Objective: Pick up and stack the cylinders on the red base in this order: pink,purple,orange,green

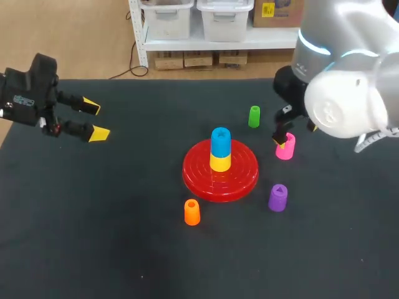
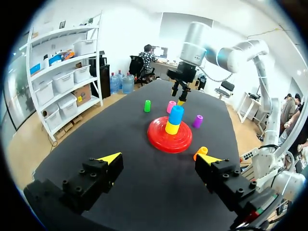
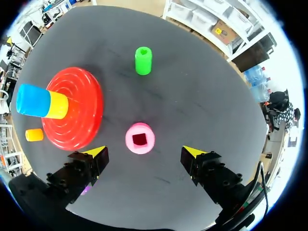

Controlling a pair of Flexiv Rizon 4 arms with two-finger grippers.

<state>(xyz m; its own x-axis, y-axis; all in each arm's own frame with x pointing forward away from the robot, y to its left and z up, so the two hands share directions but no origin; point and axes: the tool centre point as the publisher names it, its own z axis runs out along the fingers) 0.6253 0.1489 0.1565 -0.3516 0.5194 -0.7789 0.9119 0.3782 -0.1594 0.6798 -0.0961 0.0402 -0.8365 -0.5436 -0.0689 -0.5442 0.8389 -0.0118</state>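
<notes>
I can see only a short yellow band (image 1: 220, 163) below the blue cylinder, so the pink cylinder (image 1: 285, 147) will slide down over the blue top when I lower it.
A red base (image 1: 240, 177) sits mid-table with a yellow cylinder (image 1: 219, 162) and a blue cylinder (image 1: 220, 141) stacked on its post. The pink cylinder (image 1: 286, 148) stands upright to its right. My right gripper (image 3: 144, 152) hangs open just above the pink cylinder (image 3: 140, 138), one finger on each side and neither touching. The green cylinder (image 1: 254, 116) stands behind, the purple cylinder (image 1: 278, 197) in front of the pink one, and the orange cylinder (image 1: 192, 212) in front of the base. At the far left my left gripper (image 1: 93, 119) is open and holds nothing.
The table is a dark mat (image 1: 112, 237) with bare room on its left half and along the front. From the left wrist view, the base (image 2: 163, 140) lies ahead of my left gripper (image 2: 158, 158), with the orange cylinder (image 2: 201, 152) beside one finger.
</notes>
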